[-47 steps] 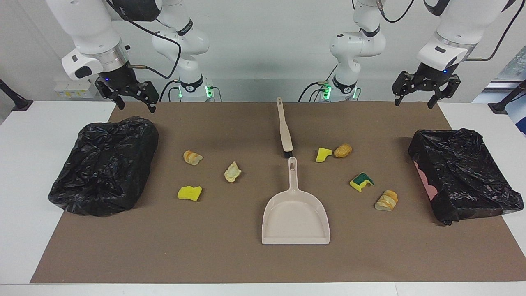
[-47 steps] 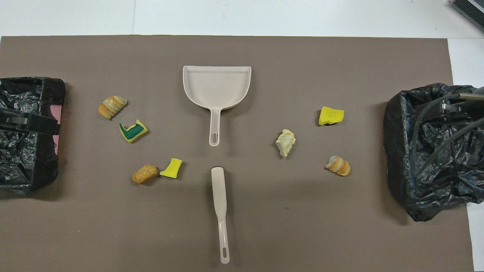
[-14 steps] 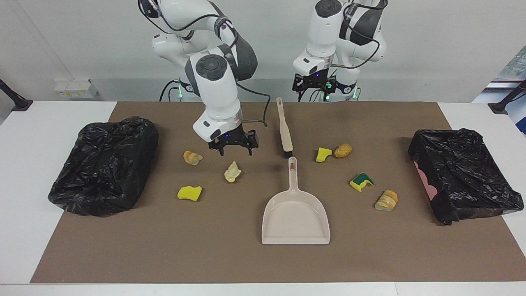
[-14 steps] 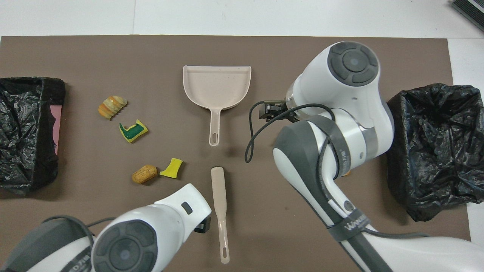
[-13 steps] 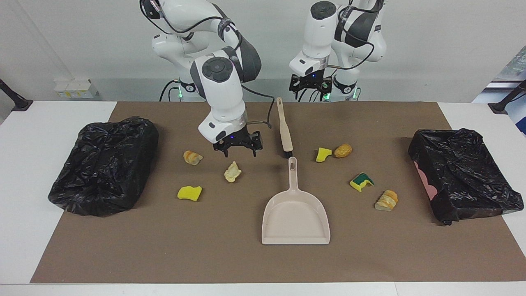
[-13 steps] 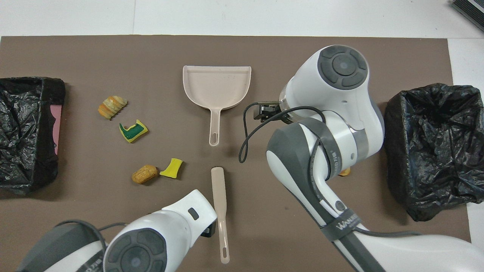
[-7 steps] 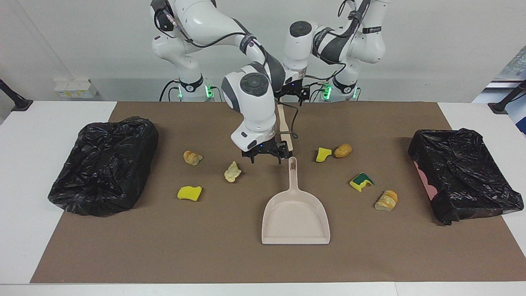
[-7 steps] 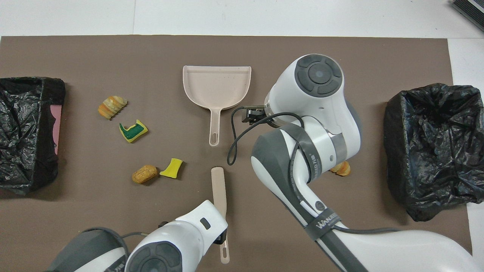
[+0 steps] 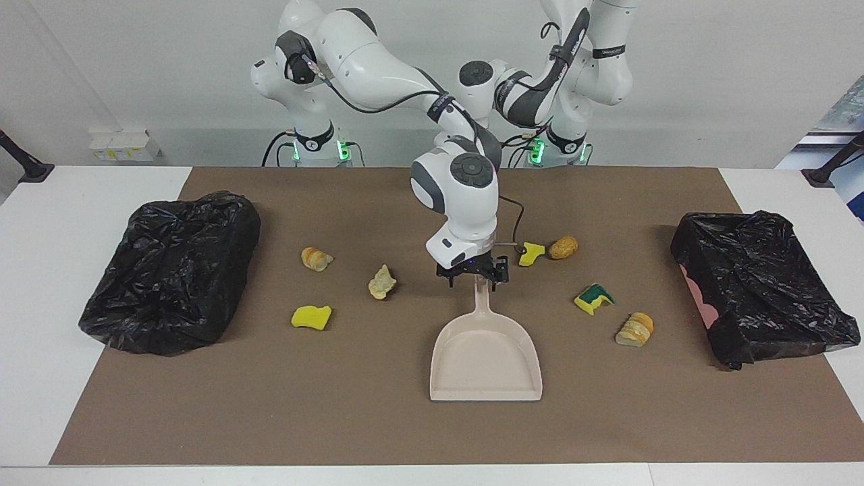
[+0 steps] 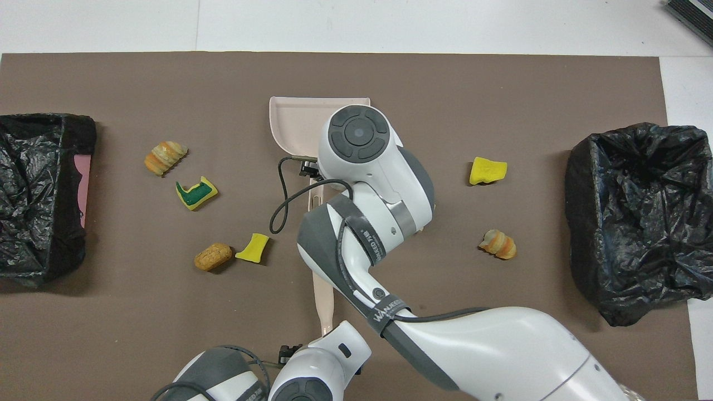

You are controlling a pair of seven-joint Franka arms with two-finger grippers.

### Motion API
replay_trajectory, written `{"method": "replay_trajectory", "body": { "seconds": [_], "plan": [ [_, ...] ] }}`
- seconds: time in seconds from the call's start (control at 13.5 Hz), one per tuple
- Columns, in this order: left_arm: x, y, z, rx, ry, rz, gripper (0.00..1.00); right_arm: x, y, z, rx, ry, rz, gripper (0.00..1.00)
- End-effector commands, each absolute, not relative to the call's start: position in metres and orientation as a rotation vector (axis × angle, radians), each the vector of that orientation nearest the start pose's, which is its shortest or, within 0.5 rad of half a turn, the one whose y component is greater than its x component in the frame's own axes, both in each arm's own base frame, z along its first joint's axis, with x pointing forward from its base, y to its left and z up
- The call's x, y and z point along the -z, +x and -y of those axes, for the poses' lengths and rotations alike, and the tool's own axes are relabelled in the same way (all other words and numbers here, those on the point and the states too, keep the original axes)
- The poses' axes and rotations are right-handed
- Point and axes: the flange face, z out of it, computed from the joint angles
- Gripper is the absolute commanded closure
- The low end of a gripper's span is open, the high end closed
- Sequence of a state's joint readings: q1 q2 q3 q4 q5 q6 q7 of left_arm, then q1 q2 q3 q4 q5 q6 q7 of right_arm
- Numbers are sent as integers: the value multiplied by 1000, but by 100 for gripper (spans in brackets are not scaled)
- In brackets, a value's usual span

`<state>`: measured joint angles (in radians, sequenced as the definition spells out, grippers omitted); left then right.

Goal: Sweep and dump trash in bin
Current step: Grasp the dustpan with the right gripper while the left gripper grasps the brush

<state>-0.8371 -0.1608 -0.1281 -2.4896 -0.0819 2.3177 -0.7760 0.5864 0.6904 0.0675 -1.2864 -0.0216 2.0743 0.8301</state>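
My gripper will tip the beige dustpan (image 10: 306, 126) over the bin, and the swept scraps will then slide out freely because the dustpan has a straight, open front edge (image 10: 321, 99).
The beige dustpan (image 9: 486, 358) lies mid-mat with its handle pointing toward the robots. My right gripper (image 9: 472, 283) is low over the handle's end, open, one finger on each side of it. The beige brush (image 10: 323, 301) lies nearer the robots, in line with the dustpan; only part of its handle shows. My left arm's wrist (image 10: 303, 379) hangs over the brush handle's end and hides its gripper. Several trash scraps lie on the mat: a yellow sponge (image 9: 311, 316), a pale chunk (image 9: 382, 282) and a bread slice (image 9: 635, 329) among them.
Two bins lined with black bags stand at the mat's ends, one (image 9: 172, 270) toward the right arm's end and one (image 9: 759, 287) toward the left arm's end. A yellow sponge (image 9: 531, 253) and a brown bread chunk (image 9: 562, 248) lie close to the right gripper.
My right gripper has crossed from up near the bin at the right arm's end to the dustpan's handle and come down around it. My left arm has swung in over the brush handle's end.
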Motion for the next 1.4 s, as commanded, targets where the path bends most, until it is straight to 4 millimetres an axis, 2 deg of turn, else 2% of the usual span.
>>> {"method": "replay_trajectory", "body": {
  "seconds": [0.0,0.07,0.15,0.22,0.3,0.59,0.66,0.81,0.96,1.11,1.26,1.33],
  "plan": [
    [-348,251,373,-71,-3162,-196,72,-348,600,-457,113,-3044,-304,27],
    [-349,252,375,-70,-3163,-197,92,-348,600,-456,109,-3048,-306,37],
    [-349,254,375,-71,-3165,-193,98,-348,600,-456,111,-3047,-306,47],
    [-347,254,375,-79,-3160,-190,100,-348,602,-456,117,-3044,-310,55],
    [-349,255,375,-89,-3153,-201,100,-348,603,-455,121,-3042,-311,58],
    [-374,266,371,-174,-3094,-194,100,-349,604,-454,127,-3041,-314,52],
    [-384,275,363,-185,-3085,-166,100,-351,604,-454,130,-3041,-313,61],
    [-406,288,343,-186,-3085,-128,100,-352,607,-450,149,-3045,-310,100],
    [-420,299,312,-240,-3060,-164,100,-367,615,-436,178,-3043,-314,100],
    [-433,313,274,-294,-3041,-113,100,-388,621,-422,198,-3037,-288,100],
    [-433,330,244,-289,-3005,-104,100,-413,626,-407,227,-3011,-277,100],
    [-432,341,229,-269,-2985,-59,100,-424,622,-404,228,-3007,-251,100]
  ]
}}
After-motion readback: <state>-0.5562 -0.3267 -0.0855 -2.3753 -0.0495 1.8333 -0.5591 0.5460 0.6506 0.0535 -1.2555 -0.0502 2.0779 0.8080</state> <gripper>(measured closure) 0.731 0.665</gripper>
